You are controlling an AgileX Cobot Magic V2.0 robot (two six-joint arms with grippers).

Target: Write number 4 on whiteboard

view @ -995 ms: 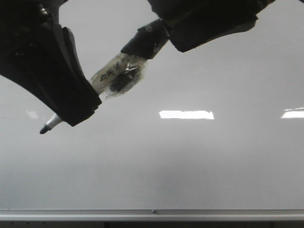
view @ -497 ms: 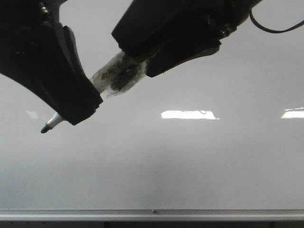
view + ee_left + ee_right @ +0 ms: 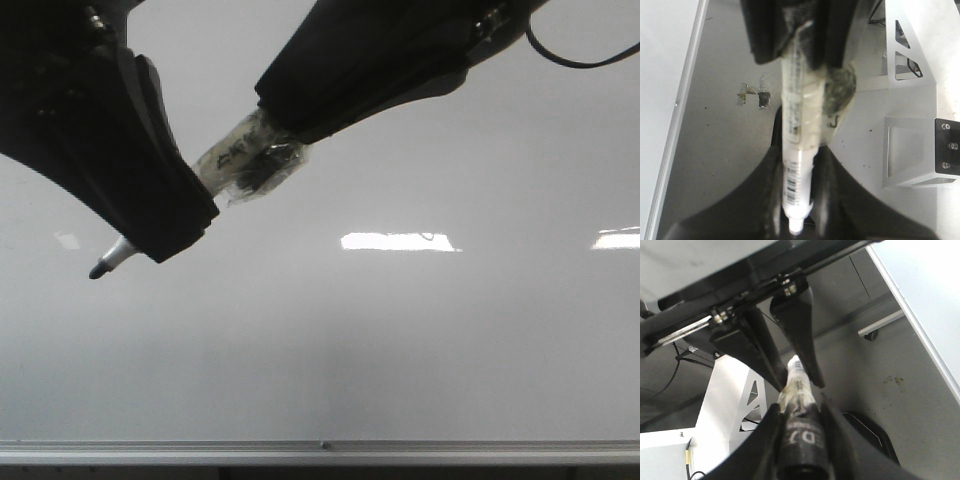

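My left gripper is gripping the marker point(image 3: 119, 252) close to its tip, and my right gripper is holding its rear end point(image 3: 268, 166). Next, my left gripper lets go before my right gripper writes.
The whiteboard point(image 3: 400, 340) fills the front view, with a silver rail point(image 3: 320, 452) along its bottom edge. No number 4 or other marker line shows on it. My left gripper point(image 3: 185, 228) is shut on a white marker point(image 3: 245, 165) wrapped in clear tape. The marker's dark tip point(image 3: 100, 268) pokes out below-left, in front of the board. My right gripper point(image 3: 285, 115) is shut on the marker's black rear end point(image 3: 802, 435). The left wrist view shows the barrel point(image 3: 800, 150) between my left fingers point(image 3: 767, 180). The two grippers sit close together along the marker.
Two bright rectangular light reflections point(image 3: 400, 241) point(image 3: 617, 239) lie on the board. The wrist views show grey floor, a white metal frame point(image 3: 912, 165) point(image 3: 735, 400), a castor point(image 3: 871, 334) and the board's edge point(image 3: 930, 285).
My right gripper has slid down-left along the marker and now covers its black end, nearer the left gripper. The left gripper and the marker tip have barely moved.
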